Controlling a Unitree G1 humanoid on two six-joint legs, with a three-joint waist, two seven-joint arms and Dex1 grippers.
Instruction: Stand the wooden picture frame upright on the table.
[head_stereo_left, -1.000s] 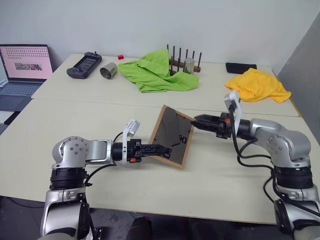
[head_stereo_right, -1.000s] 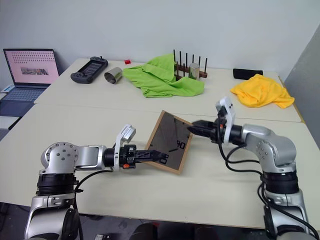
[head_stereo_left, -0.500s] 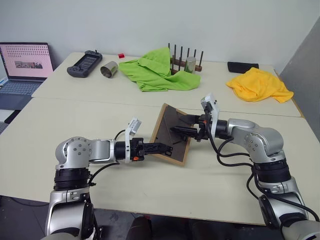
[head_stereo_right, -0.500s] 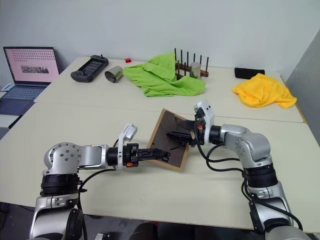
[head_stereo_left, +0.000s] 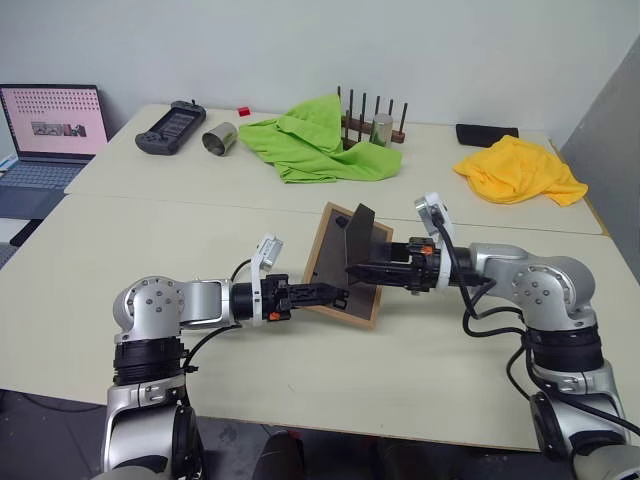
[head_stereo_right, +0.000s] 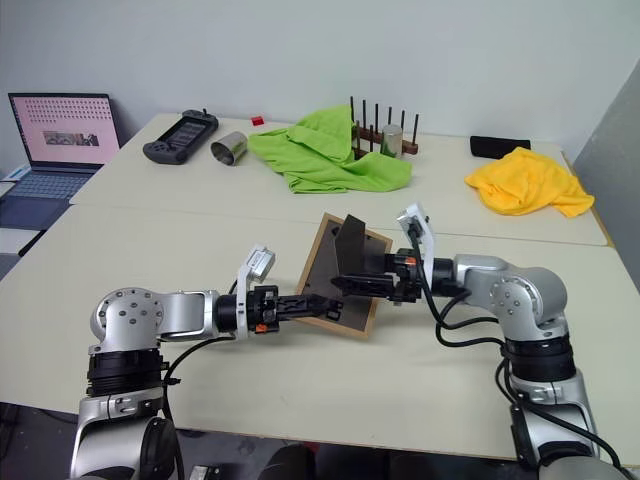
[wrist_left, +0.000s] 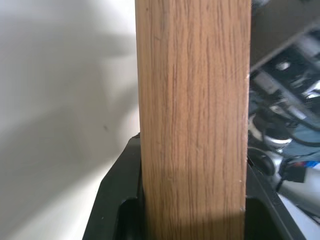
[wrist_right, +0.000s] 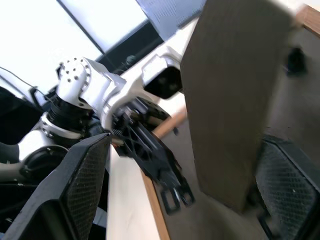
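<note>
My right gripper should leave the stand flap (head_stereo_left: 360, 232), which is open on the frame's upturned back, and grab the frame's free side bar (head_stereo_left: 378, 304) before I turn the frame upright.
The wooden picture frame (head_stereo_left: 336, 252) leans tilted over the pale table (head_stereo_left: 150, 240), its dark back facing me. Its lower edge is down by the tabletop. My left gripper (head_stereo_left: 335, 295) is shut on the frame's lower left rail, and the wood grain (wrist_left: 192, 115) runs between its black fingers (wrist_left: 112, 200). A dark stand flap (head_stereo_left: 358, 232) juts out from the frame's back. My right gripper (head_stereo_left: 353, 272) reaches in from the right and is open, with its fingers (wrist_right: 85, 185) spread to either side of the flap (wrist_right: 230, 100).
At the back of the table are a game controller (head_stereo_left: 168, 128), a metal can (head_stereo_left: 216, 138), a green cloth (head_stereo_left: 315, 140), a pegged wooden rack (head_stereo_left: 370, 128), a black case (head_stereo_left: 487, 131) and a yellow cloth (head_stereo_left: 520, 168), with a laptop (head_stereo_left: 50, 125) beyond the table's left edge.
My right gripper opened and moved from the frame's upper right corner in over its back. The stand flap has swung out from the back. The left gripper kept its hold.
</note>
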